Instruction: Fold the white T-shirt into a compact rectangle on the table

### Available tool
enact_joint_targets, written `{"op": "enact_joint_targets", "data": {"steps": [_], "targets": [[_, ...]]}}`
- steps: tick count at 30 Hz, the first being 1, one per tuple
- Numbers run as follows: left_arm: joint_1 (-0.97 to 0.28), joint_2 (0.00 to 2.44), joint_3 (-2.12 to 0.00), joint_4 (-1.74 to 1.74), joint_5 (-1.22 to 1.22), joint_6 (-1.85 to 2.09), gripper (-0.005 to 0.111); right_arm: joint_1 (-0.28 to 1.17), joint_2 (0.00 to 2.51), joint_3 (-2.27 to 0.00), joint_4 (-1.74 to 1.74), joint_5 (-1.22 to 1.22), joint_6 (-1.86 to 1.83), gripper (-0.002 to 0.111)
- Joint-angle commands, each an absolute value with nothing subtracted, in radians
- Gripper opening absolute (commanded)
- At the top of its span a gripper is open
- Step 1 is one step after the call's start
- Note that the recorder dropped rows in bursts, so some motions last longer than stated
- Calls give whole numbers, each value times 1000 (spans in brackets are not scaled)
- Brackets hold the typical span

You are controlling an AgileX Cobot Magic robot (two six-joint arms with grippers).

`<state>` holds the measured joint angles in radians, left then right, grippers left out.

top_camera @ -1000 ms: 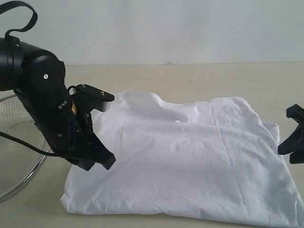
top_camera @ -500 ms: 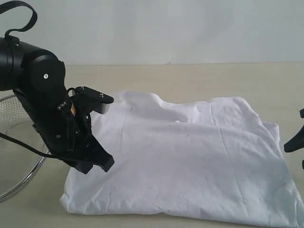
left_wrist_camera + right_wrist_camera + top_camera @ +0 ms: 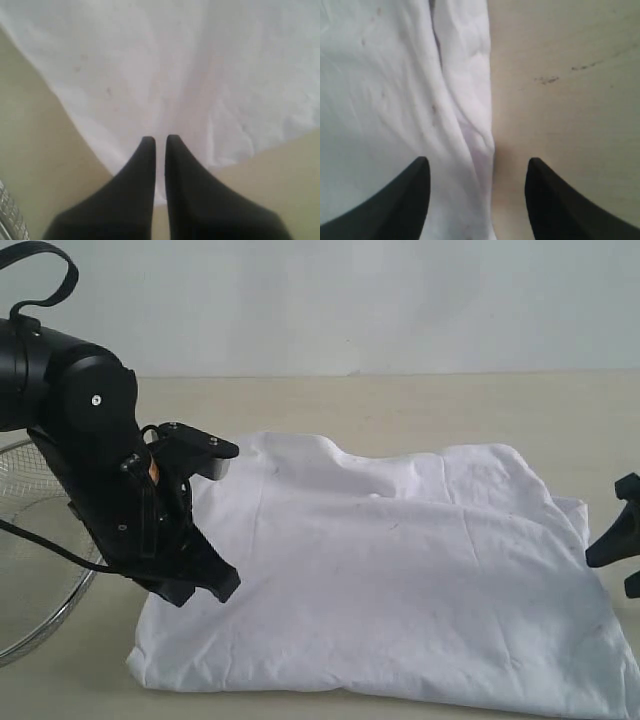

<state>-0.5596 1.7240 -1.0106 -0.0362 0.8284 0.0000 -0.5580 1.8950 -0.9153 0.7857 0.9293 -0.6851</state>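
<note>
My gripper will bring both layers of the white T-shirt (image 3: 530, 590) along when it folds this end of the T-shirt over, because the T-shirt's layered edge (image 3: 472, 140) lies close together between my fingers.
The white T-shirt (image 3: 400, 580) lies folded on the table (image 3: 450, 405), plain side up, with wrinkles along its far edge. My left gripper (image 3: 215, 588) is at the shirt's left edge; in the left wrist view the left gripper (image 3: 160, 140) is shut, its tips over the T-shirt (image 3: 200, 75) hem, with no cloth seen between them. My right gripper (image 3: 615, 540) is at the shirt's right edge, partly cut off by the frame. The right wrist view has the right gripper (image 3: 477, 165) open, its jaws straddling the layered edge of the T-shirt (image 3: 385, 90) and bare table (image 3: 570, 100).
A round wire-mesh basket (image 3: 25, 540) stands at the left, behind my left arm, and a bit of the basket (image 3: 7, 215) is in the left wrist view. Bare table lies beyond the shirt and to its right.
My right gripper pulled back to the right, almost out of the exterior view, then came a little back in, with its jaws now wider. My left arm has barely moved.
</note>
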Motion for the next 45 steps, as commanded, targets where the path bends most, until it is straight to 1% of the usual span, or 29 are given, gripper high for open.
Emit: {"op": "enact_joint_targets", "data": {"steps": [1, 16, 23, 34, 35, 37, 39, 41, 45], "targets": [[-568, 1716, -1017, -47, 838, 0, 5, -557, 1896, -872, 789, 864, -709, 51], [-568, 1716, -1017, -49, 835, 0, 5, -555, 1896, -866, 815, 879, -732, 51], [-568, 1716, -1017, -71, 827, 0, 5, -466, 1956, -862, 800, 881, -745, 51], [-568, 1716, -1017, -74, 807, 0, 5, -457, 1967, -862, 807, 885, -745, 51], [-568, 1716, -1017, -74, 807, 0, 5, -457, 1967, -862, 816, 885, -747, 50], [-568, 1716, -1017, -74, 807, 0, 5, -456, 1967, -862, 825, 889, -758, 44], [-568, 1716, -1017, -74, 807, 0, 5, -446, 1967, -862, 828, 891, -762, 33], [-568, 1716, -1017, -79, 807, 0, 5, -429, 1967, -862, 828, 889, -764, 25], [-568, 1716, -1017, -88, 809, 0, 5, -397, 1967, -862, 826, 876, -769, 24]]}}
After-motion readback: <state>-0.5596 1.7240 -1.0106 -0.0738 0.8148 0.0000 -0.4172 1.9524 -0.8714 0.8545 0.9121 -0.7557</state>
